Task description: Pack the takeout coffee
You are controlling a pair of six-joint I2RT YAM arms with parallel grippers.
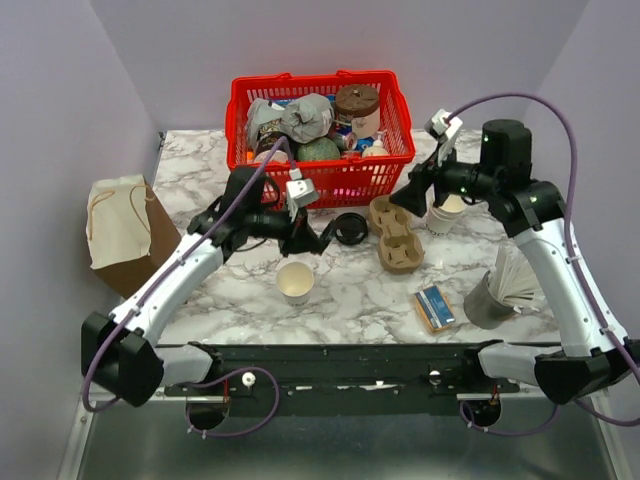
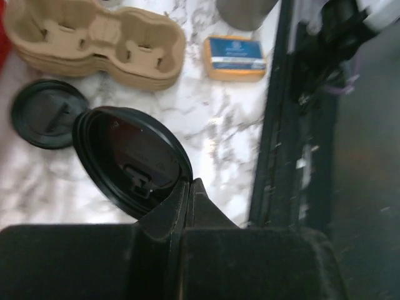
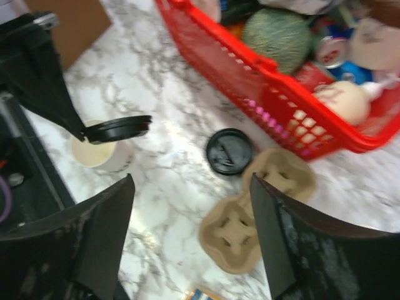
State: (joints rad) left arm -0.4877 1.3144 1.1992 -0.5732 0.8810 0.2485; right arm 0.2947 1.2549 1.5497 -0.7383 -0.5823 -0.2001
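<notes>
The black lid (image 1: pixel 328 236) is slanting from its rim in my left gripper, so next I will hold the lid up at the white paper cup for my right gripper to take.
My left gripper (image 1: pixel 314 243) (image 2: pixel 190 182) is shut on the rim of a black plastic lid (image 2: pixel 131 159) (image 3: pixel 119 128). It holds the lid steeply tilted, near an open white paper cup (image 1: pixel 295 282) (image 3: pixel 97 157) that stands on the marble table. No lidded takeout coffee shows in any view. My right gripper (image 1: pixel 405 200) (image 3: pixel 190 181) hangs open and empty above the tan cup carriers (image 1: pixel 395 236) (image 3: pixel 234 234), touching nothing.
A second black lid (image 1: pixel 350 228) (image 2: pixel 44 112) (image 3: pixel 229 151) lies flat by the carriers. The red basket (image 1: pixel 240 110) of groceries stands at the back. Stacked paper cups (image 1: pixel 445 212), a brown bag (image 1: pixel 120 230), a blue-and-yellow box (image 1: pixel 435 307) and a grey holder (image 1: pixel 490 300) surround the work area.
</notes>
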